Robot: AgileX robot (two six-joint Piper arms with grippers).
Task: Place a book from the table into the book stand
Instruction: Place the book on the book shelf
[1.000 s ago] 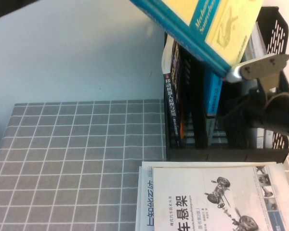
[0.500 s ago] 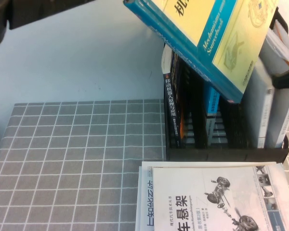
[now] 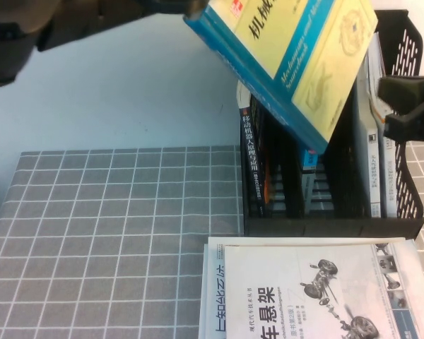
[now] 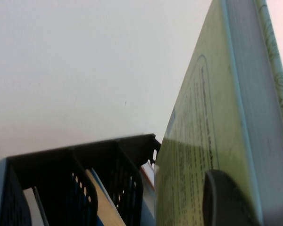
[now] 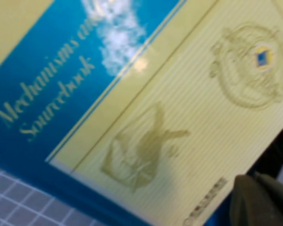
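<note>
The book is slanted with its cover across the middle compartment (image 3: 314, 99), so the robot's left gripper should first turn it upright and edge-on, then lower it next to the blue book.
The book (image 3: 297, 63), pale yellow-green with a blue band and blue spine, hangs tilted in the air over the black book stand (image 3: 325, 227). Its lower corner dips toward the middle compartment. My left gripper (image 3: 196, 8) is at the top of the high view, shut on the book's upper corner. In the left wrist view one of its pads (image 4: 222, 200) presses the back cover (image 4: 198, 141). My right gripper (image 3: 404, 106) is shut beside the stand's right wall, apart from the book. The right wrist view is filled by the front cover (image 5: 146, 108), with a fingertip (image 5: 259, 205) at its edge.
The stand holds a black-spined book (image 3: 254, 162) on the left, a blue one (image 3: 309, 176) in the middle and white ones (image 3: 378, 162) on the right. A white book with a car-chassis picture (image 3: 318, 289) lies on the grid-cloth table (image 3: 113, 233) in front of the stand.
My right gripper has let go of the book's lower corner and drawn off to the right. The book has come lower and swung left. My left arm has come into view at top left.
</note>
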